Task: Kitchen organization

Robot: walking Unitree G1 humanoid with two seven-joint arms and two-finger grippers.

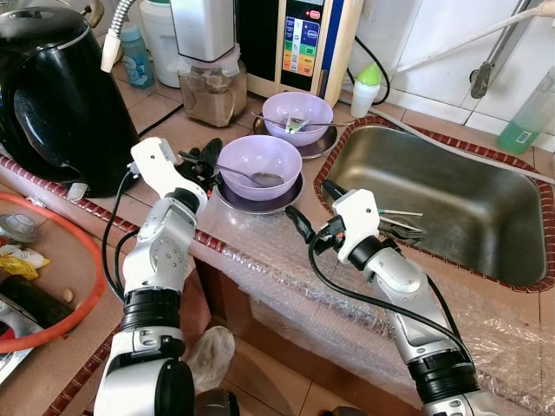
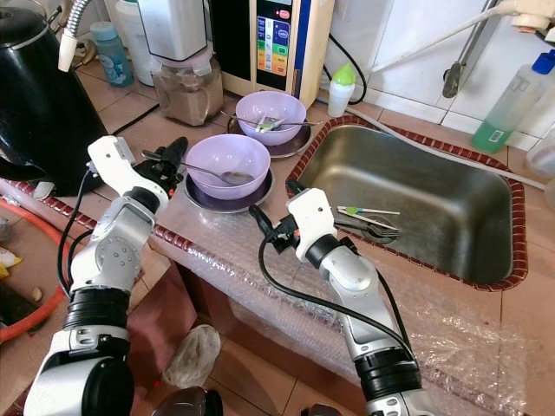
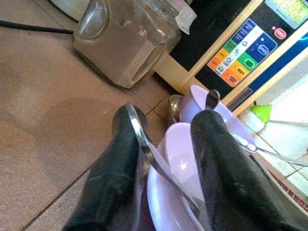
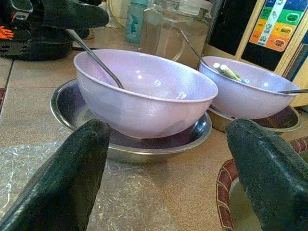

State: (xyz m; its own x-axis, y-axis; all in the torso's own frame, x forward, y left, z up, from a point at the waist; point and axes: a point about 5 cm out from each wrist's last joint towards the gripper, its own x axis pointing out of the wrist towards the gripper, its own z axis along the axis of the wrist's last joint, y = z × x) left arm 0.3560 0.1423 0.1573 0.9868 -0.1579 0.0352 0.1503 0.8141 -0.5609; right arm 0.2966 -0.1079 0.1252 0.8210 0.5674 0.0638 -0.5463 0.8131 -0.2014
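Observation:
I expect the spoon [image 1: 266, 179], its handle just leaning across the lilac bowl's rim [image 1: 220, 165], to come free when I lift it and leave the bowl on its plate.
A lilac bowl [image 1: 260, 160] sits on a steel plate [image 1: 258, 204] on the tiled counter, a spoon [image 1: 251, 176] resting in it. My left gripper [image 1: 205, 161] is at the bowl's left side, closing on the spoon; in the left wrist view the spoon handle [image 3: 154, 159] runs between the fingers and lies against one of them. My right gripper [image 1: 316, 206] hovers open just right of the plate, by the sink's near-left corner, facing the bowl [image 4: 144, 94]. A second lilac bowl [image 1: 297, 114] with utensils in it stands behind on its own plate.
The steel sink [image 1: 451, 186] on the right holds forks [image 1: 401, 229]. A black kettle [image 1: 52, 95] stands far left, with a jar of brown powder [image 1: 212, 91], a water machine [image 1: 303, 43] and a green-capped bottle [image 1: 366, 87] behind. Bubble wrap [image 1: 269, 251] covers the counter's front edge.

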